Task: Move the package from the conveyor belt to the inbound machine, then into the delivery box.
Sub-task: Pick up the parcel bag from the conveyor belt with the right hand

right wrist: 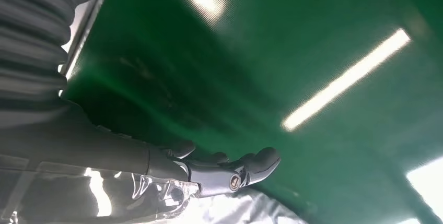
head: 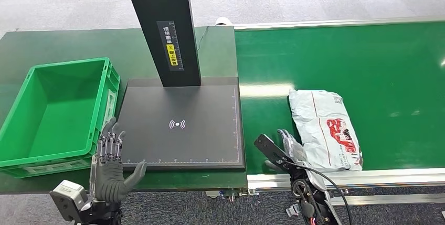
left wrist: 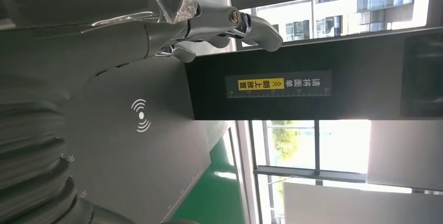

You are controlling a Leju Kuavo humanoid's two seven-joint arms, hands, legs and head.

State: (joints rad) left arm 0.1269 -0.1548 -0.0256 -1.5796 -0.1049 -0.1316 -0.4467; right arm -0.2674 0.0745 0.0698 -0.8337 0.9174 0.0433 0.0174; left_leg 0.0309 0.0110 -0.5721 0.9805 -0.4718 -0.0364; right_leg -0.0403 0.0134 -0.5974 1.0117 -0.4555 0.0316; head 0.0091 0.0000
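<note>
The grey-white package point(head: 326, 130) will bunch up and fold in my grip when I lift it, because the package's plastic edge point(right wrist: 253, 207) is wrinkled and loose.
A crumpled grey-white package point(head: 325, 128) with red print lies on the green conveyor belt point(head: 341, 57), near its front edge. My right hand point(head: 286, 149) is at the package's near left edge, fingers spread and holding nothing. In the right wrist view this hand point(right wrist: 209, 169) hovers low over the belt point(right wrist: 261, 51), with the package's plastic point(right wrist: 245, 211) just beside it. The black inbound machine platform point(head: 181, 125) lies left of the belt. My left hand point(head: 109, 164) stands open by its front left corner, fingers point(left wrist: 209, 20) upright. The green delivery box point(head: 68, 65) is empty at far left.
A tall black post point(head: 165, 25) with a yellow label rises from the back of the platform, also seen as the post point(left wrist: 292, 88) in the left wrist view. The belt's metal rail point(head: 367, 175) runs along the front edge. Grey floor lies beyond the table.
</note>
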